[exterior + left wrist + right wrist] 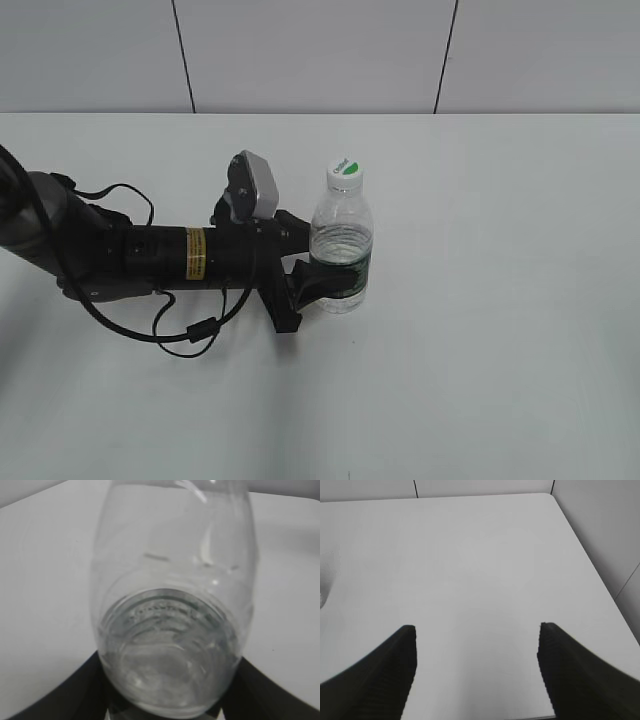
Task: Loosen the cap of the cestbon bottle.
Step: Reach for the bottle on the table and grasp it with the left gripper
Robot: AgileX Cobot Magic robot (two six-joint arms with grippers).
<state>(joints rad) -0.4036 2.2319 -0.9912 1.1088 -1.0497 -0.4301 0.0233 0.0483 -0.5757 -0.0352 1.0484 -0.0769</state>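
Observation:
I should hold the bottle steady with my left gripper, closed on the cestbon bottle's lower body (344,243), while my right gripper takes the white cap (345,175) from above.
The cestbon bottle (341,245) stands upright on the white table, clear with a dark green label band low down. Its white cap (345,173) with a green mark sits on top. My left gripper (335,280) reaches in from the left and is shut on the bottle's lower body at the label. In the left wrist view the bottle (172,630) fills the frame between the black fingers (170,700). My right gripper (476,645) is open and empty over bare table; it is out of the exterior view.
The white table (500,350) runs to a grey panelled wall at the back. The right wrist view shows the table's far right corner (547,497) and right edge. A black cable (190,330) loops beside the left arm.

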